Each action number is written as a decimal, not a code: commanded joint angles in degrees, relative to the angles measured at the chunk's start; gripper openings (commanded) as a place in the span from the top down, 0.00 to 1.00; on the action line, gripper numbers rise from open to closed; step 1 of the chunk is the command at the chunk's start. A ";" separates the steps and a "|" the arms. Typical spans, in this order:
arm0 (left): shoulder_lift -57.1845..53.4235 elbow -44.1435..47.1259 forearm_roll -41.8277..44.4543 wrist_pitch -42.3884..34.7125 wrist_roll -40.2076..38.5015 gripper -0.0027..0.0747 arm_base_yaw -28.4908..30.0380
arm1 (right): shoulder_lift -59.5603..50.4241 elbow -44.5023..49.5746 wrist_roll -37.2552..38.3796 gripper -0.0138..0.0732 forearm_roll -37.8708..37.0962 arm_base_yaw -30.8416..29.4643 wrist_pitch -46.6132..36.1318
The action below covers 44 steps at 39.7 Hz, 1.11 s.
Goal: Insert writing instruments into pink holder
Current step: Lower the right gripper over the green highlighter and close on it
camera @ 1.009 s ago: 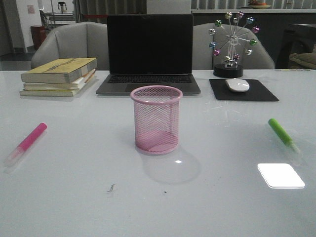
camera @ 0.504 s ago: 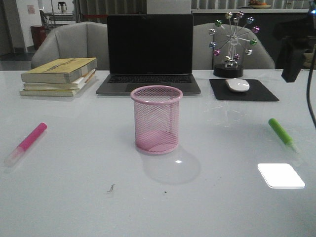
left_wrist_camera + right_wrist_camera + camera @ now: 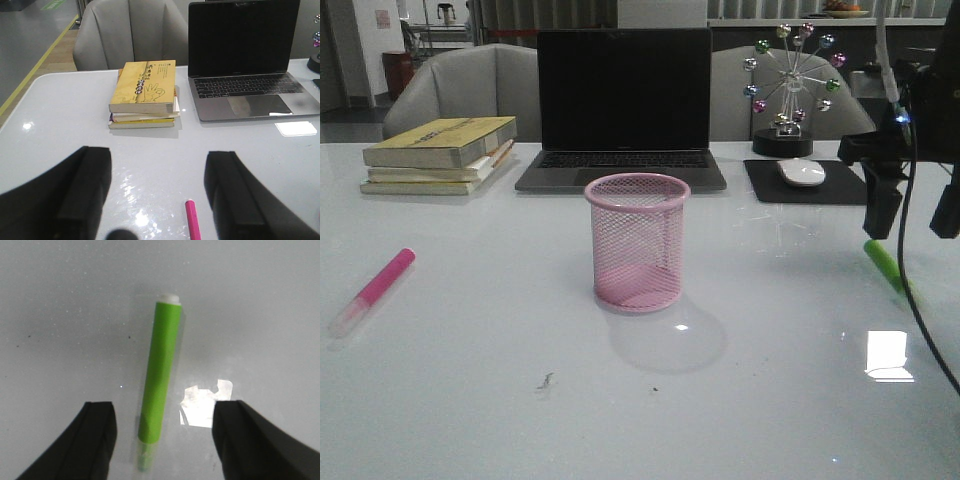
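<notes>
The pink holder's opening (image 3: 638, 192) is much wider than the green marker (image 3: 890, 267). The green marker will lean against the holder's rim when I put it in.
The pink holder (image 3: 637, 240), an empty mesh cup, stands upright at the table's middle. A hot pink marker (image 3: 375, 288) lies flat far to its left. In the left wrist view that marker's end (image 3: 192, 221) lies on the table just inside one finger (image 3: 232, 195) of my left gripper (image 3: 157, 200), which is open, empty and held above the table. A green marker (image 3: 883, 262) lies at the right. My right gripper (image 3: 912, 230) hangs open just above it. The right wrist view shows the green marker (image 3: 161, 380) between the spread fingers of the right gripper (image 3: 170, 445), untouched.
Behind the holder sit an open laptop (image 3: 623, 110), a stack of books (image 3: 440, 155) at the back left, and a mouse (image 3: 801, 172) on a black pad beside a ball ornament (image 3: 790, 90) at the back right. A bright light patch (image 3: 888, 355) lies near the green marker.
My right arm has come in from the upper right and dropped down over the green marker, now shading part of the light patch. The markers and the holder have not moved.
</notes>
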 commanded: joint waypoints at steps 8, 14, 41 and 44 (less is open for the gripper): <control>-0.30 -2.25 -0.65 -4.61 -0.14 0.36 0.12 | -0.82 -1.89 -0.25 0.23 0.22 -0.28 -3.61; -0.30 -2.25 -0.65 -4.61 -0.14 0.36 0.12 | 0.13 -1.89 -0.25 0.23 0.22 -0.28 -4.03; -0.30 -2.25 -0.65 -3.29 -0.14 0.36 0.12 | 3.08 -1.89 -0.25 0.52 1.21 -0.28 -6.27; -0.30 -2.25 -0.65 -3.29 -0.14 0.36 0.12 | 3.15 -1.89 -0.25 0.62 1.21 -0.28 -6.15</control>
